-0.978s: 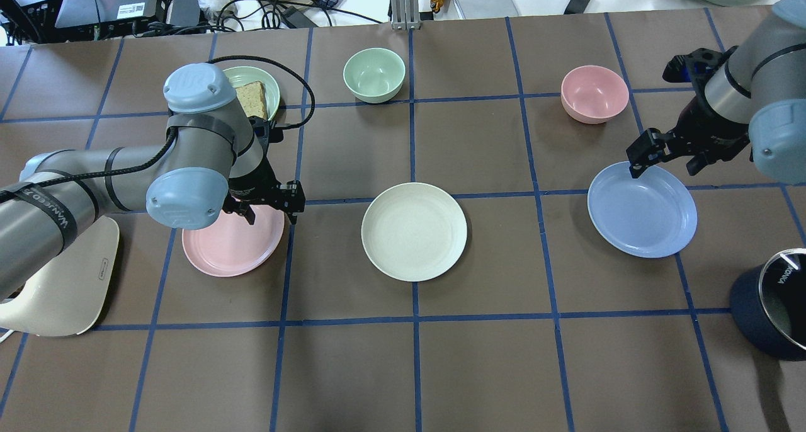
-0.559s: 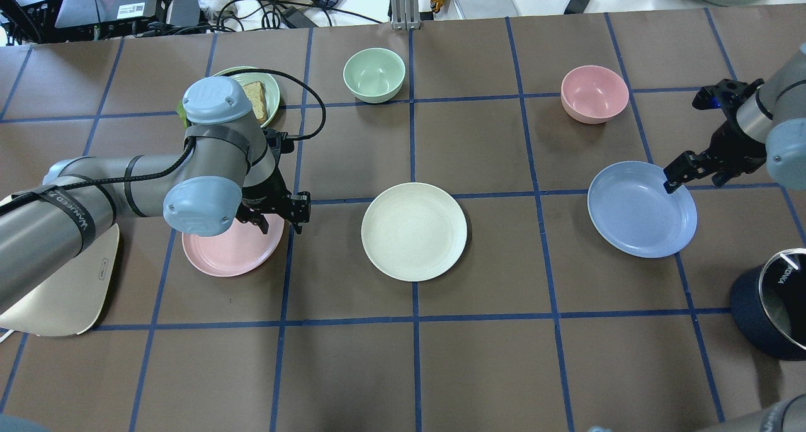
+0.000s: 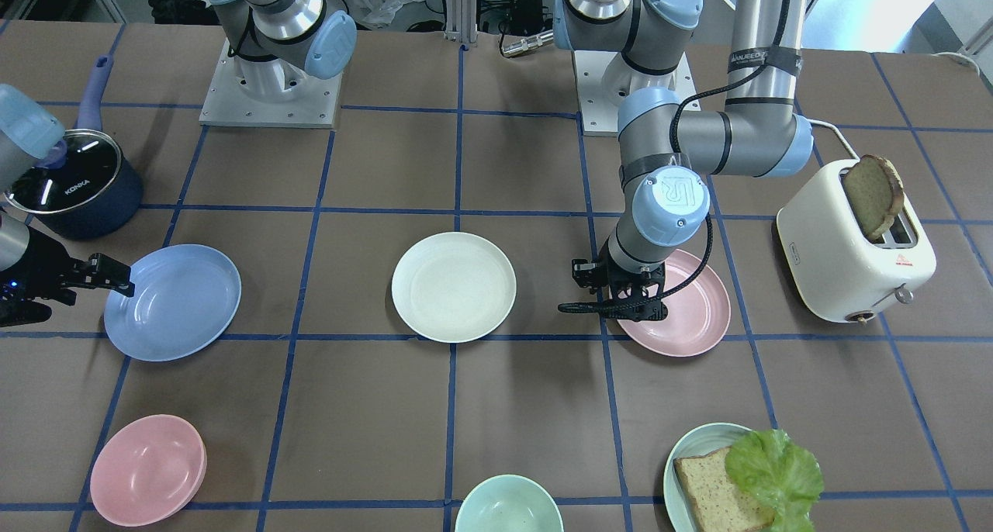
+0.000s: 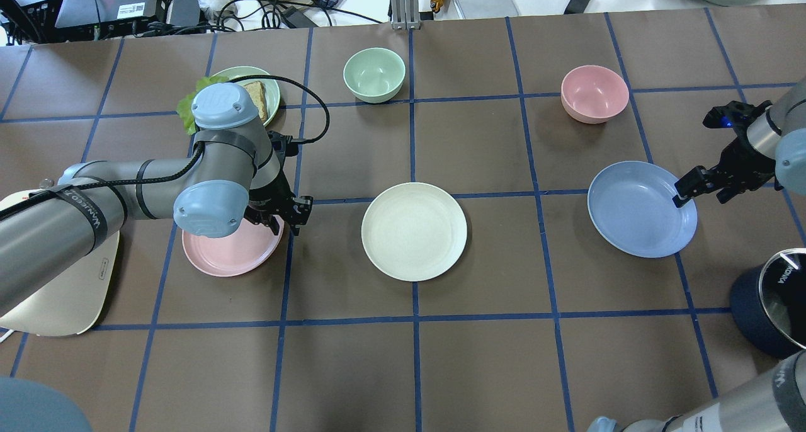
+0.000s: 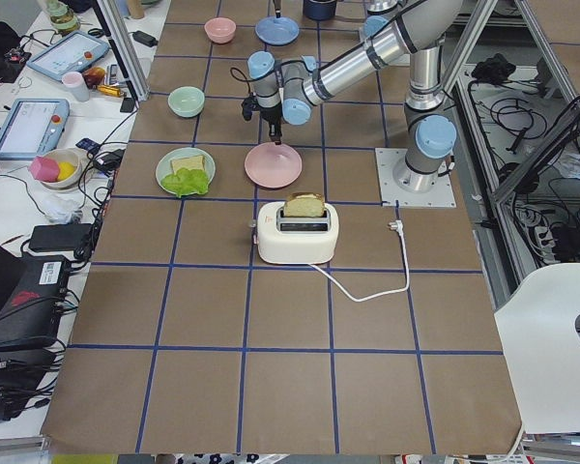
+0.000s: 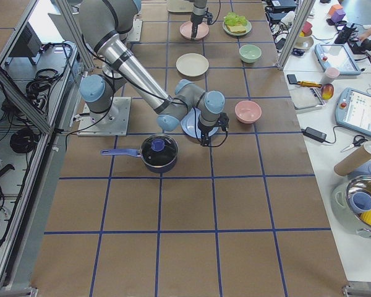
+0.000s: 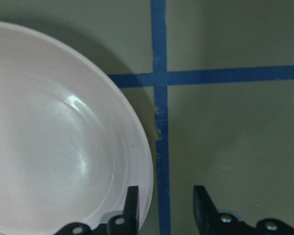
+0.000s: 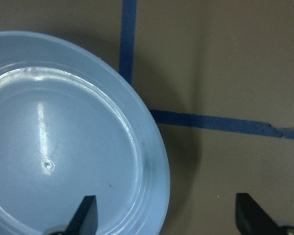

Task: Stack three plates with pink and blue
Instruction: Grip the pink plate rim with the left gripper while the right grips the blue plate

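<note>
I expect the blue plate (image 3: 173, 302) to cover the stacked plates almost completely when I lower it, because its round outline matches the cream-white plate's (image 3: 453, 286).
The cream-white plate (image 4: 414, 231) lies at the table's middle. The pale pink plate (image 4: 227, 255) lies to its left and the light blue plate (image 4: 636, 211) to its right. All three lie flat and apart. My left gripper (image 4: 285, 226) is partly closed and low over the pink plate's right rim. In the left wrist view (image 7: 166, 210) one finger is over the pink plate (image 7: 63, 147) and the other is outside it. My right gripper (image 4: 702, 198) is open wide astride the blue plate's right rim, as the right wrist view (image 8: 167, 215) shows over the blue plate (image 8: 63, 147).
A pink bowl (image 4: 594, 93) and a green bowl (image 4: 373, 73) stand at the back. A teal plate with bread and lettuce (image 4: 271, 95) sits behind my left arm. A toaster (image 4: 56, 293) stands at the left edge and a dark pot (image 4: 777, 306) at the right.
My right gripper moved from the blue plate's far rim round to its right rim. My left gripper shifted a little right, down to the pink plate's right rim. The plates have not moved.
</note>
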Action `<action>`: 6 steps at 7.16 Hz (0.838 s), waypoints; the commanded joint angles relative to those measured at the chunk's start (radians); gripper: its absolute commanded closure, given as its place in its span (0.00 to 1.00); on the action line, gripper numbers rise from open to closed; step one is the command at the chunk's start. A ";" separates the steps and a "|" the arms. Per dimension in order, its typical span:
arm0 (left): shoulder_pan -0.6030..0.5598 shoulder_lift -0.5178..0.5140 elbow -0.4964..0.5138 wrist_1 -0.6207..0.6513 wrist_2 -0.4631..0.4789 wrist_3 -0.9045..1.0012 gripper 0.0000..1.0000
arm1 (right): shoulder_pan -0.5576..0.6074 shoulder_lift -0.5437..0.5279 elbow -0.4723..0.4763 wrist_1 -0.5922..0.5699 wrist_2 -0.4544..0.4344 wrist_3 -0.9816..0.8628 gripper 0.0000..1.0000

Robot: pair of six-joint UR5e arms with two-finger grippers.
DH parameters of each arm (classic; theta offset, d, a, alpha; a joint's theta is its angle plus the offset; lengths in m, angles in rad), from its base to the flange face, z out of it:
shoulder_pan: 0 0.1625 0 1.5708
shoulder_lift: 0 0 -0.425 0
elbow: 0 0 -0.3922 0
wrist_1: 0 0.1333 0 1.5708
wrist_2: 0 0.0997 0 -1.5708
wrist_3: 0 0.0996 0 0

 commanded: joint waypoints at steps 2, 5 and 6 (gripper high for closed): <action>0.001 -0.024 0.007 0.028 0.068 0.024 0.61 | -0.002 0.014 -0.008 0.005 0.001 0.003 0.45; 0.000 -0.038 0.013 0.029 0.070 0.039 0.79 | -0.002 0.034 -0.011 0.037 0.000 0.012 0.96; 0.000 -0.039 0.021 0.026 0.070 0.038 1.00 | -0.002 0.033 -0.012 0.042 0.001 0.014 1.00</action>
